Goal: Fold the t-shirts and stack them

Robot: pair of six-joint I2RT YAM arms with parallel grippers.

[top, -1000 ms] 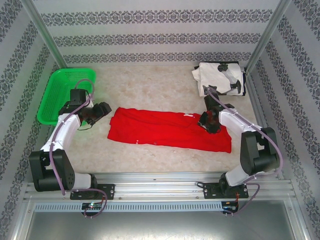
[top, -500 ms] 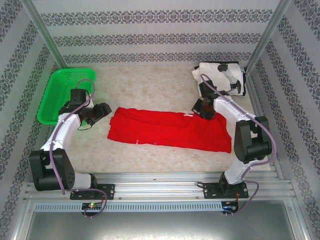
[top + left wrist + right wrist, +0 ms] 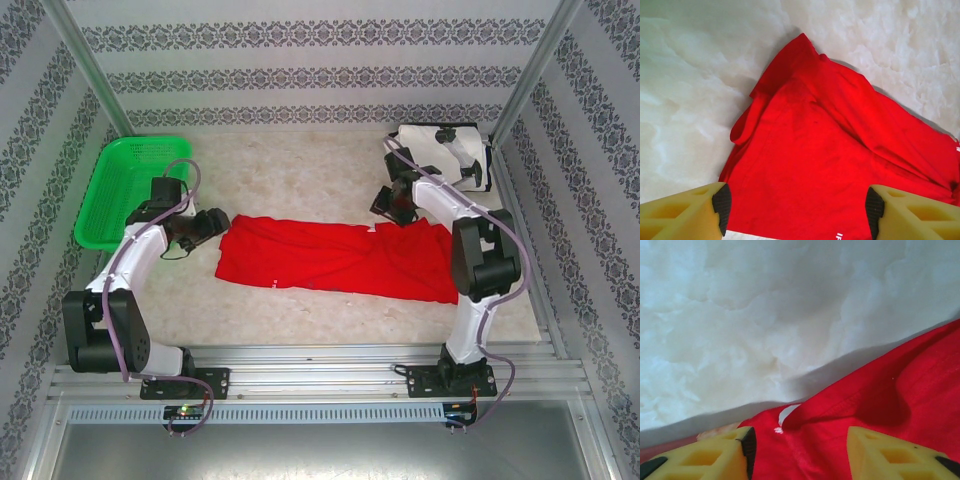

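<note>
The red t-shirt's strip lies sideways in front of my arms, so my grippers should turn it lengthwise, with my left gripper pulling the strip's end by the basket toward me.
The red t-shirt lies folded into a long strip across the middle of the table. At the back right sits the white t-shirt with black blotches, folded. My left gripper hovers at the strip's left end, open. In the left wrist view the red t-shirt spreads between the left gripper's wide-apart fingers. My right gripper is at the strip's far edge near its right end. There the right gripper is open over a raised fold of the red t-shirt, with a white label showing.
A green mesh basket stands at the back left, close behind the left arm. The pale marble tabletop runs bare between basket and white shirt. Patterned walls and metal posts close in the sides and the back.
The right gripper has moved from on top of the shirt's right part to its far edge, shut and then opened. The left gripper has edged closer to the shirt's left end.
</note>
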